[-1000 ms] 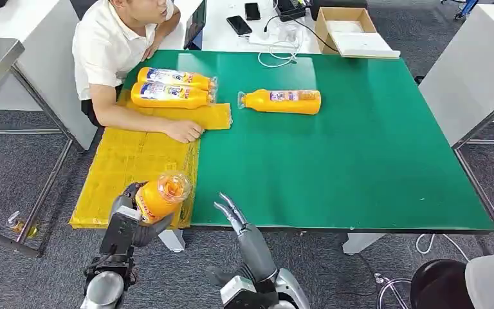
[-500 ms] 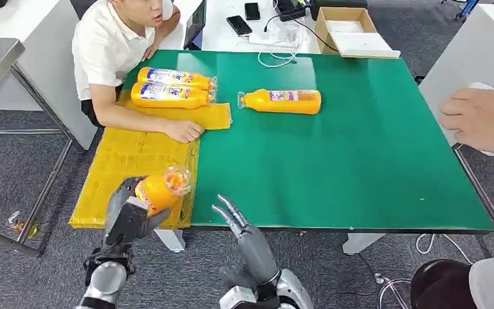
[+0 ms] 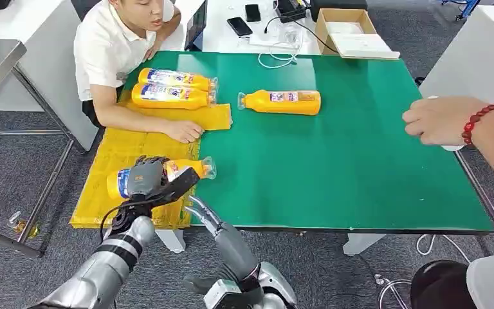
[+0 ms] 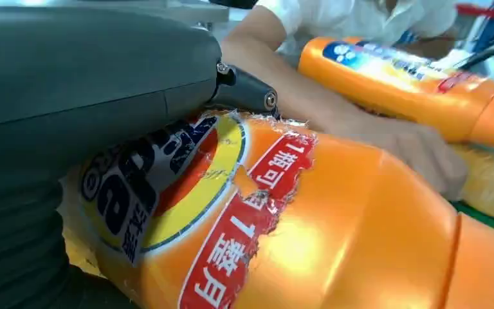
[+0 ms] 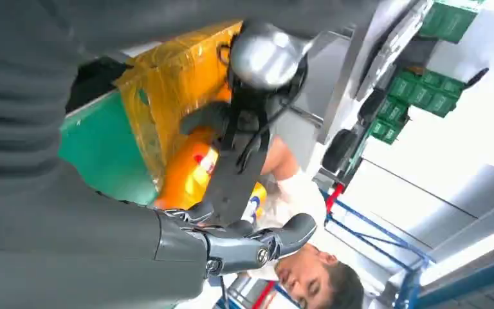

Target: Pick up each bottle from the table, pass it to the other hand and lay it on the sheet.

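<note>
My gripper will bring up the blue front label hidden underneath when it turns the lone bottle (image 3: 280, 102) over, because the bottle lies with its small-print label (image 3: 294, 96) up.
An orange bottle (image 3: 190, 168) lies on its side on the yellow sheet (image 3: 122, 151), cap pointing right toward the green table (image 3: 360, 167). My left hand (image 3: 146, 183) grips it around the label, which is close up in the left wrist view on the bottle (image 4: 309, 225) under the hand's cover (image 4: 71, 90). My right hand (image 3: 201, 214) hovers at the table's front edge, fingers apart and holding nothing; in the right wrist view the right hand (image 5: 231, 244) is in front of the held bottle (image 5: 186, 170). Two more bottles (image 3: 170, 78) (image 3: 167, 96) lie on the sheet's far end. Another bottle (image 3: 282, 102) lies on the table.
A seated person rests a forearm and hand (image 3: 183, 132) on the sheet, just beyond the held bottle. A second person's hand (image 3: 440, 119) with a red bead bracelet reaches over the table's right edge. A cardboard box (image 3: 350, 29), phones and cables sit behind the table.
My left hand has carried the bottle forward and down, from tilted up in the air to lying on the sheet. The person's hand at the right has come further in.
</note>
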Tool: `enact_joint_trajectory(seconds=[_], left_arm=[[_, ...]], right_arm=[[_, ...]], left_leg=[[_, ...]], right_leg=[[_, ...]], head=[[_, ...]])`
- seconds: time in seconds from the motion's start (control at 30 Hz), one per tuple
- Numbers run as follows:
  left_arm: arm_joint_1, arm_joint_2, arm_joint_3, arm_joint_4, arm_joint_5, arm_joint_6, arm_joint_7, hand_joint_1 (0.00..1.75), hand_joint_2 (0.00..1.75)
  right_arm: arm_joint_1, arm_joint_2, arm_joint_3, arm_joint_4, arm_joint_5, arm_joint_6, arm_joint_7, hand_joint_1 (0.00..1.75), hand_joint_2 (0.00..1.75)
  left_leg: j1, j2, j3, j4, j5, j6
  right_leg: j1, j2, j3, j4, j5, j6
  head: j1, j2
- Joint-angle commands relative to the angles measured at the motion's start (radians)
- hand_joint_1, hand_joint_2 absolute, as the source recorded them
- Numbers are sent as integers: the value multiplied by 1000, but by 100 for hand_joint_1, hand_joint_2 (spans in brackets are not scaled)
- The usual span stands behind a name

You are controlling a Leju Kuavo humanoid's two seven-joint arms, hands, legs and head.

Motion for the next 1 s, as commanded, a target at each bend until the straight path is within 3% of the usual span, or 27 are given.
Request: enact_joint_trajectory(seconds=[0.03, 0.23, 0.3, 0.33, 0.37, 0.4, 0.73, 0.9, 1.0], left_arm=[[-183, 9, -45, 348, -54, -127, 110, 175, 175], [-176, 12, -22, 360, -42, -227, 153, 175, 175], [-174, 12, 21, 363, 2, -325, 143, 175, 175], [-172, 14, 39, 363, 20, -359, 137, 147, 175], [-166, 14, 78, 358, 59, -380, 122, 23, 175], [-162, 14, 103, 356, 85, -394, 110, 0, 175], [-160, 18, 106, 356, 88, -399, 100, 0, 175], [-132, 8, 281, 329, 297, -521, -63, 0, 175], [-108, 3, 318, 291, 385, -583, -175, 0, 175]], right_arm=[[-76, 12, 20, 171, -37, 5, -8, 0, 175], [-88, 20, 16, 215, -45, -2, -12, 0, 175], [-100, 29, 8, 239, -49, -16, -21, 0, 175], [-106, 32, 5, 251, -51, -20, -24, 0, 175], [-112, 36, 4, 264, -53, -21, -25, 0, 175], [-114, 38, 4, 271, -55, -22, -26, 0, 175], [-116, 40, 5, 279, -56, -25, -31, 0, 175], [-126, 42, 16, 319, -58, -46, -51, 0, 175], [-116, 32, 13, 315, -66, -65, -59, 0, 175]], left_leg=[[1, 3, 3, -1, 0, -1], [0, 5, 6, -2, -1, -1], [0, 4, 7, -1, -1, -1], [0, 6, 8, -2, -1, -2], [0, 6, 9, -2, -1, -1], [0, 5, 9, -2, -1, -1], [0, 6, 14, -3, 0, -2], [-1, 6, 16, -4, 0, -2], [-1, 1, 17, -3, 0, -2]], right_leg=[[1, 2, 2, -1, 0, -2], [1, 4, 3, 0, 0, -2], [0, 3, 4, 1, 0, -2], [0, 4, 5, 0, 0, -2], [0, 5, 5, 0, 0, -2], [0, 4, 6, 0, 0, -2], [0, 5, 10, 0, 0, -3], [0, 5, 13, 0, 0, -3], [0, 2, 15, 0, -1, -2]], head=[[0, 0], [0, 0], [0, 0], [0, 0], [0, 0], [0, 0], [0, 0], [0, 0], [-1, 0]])
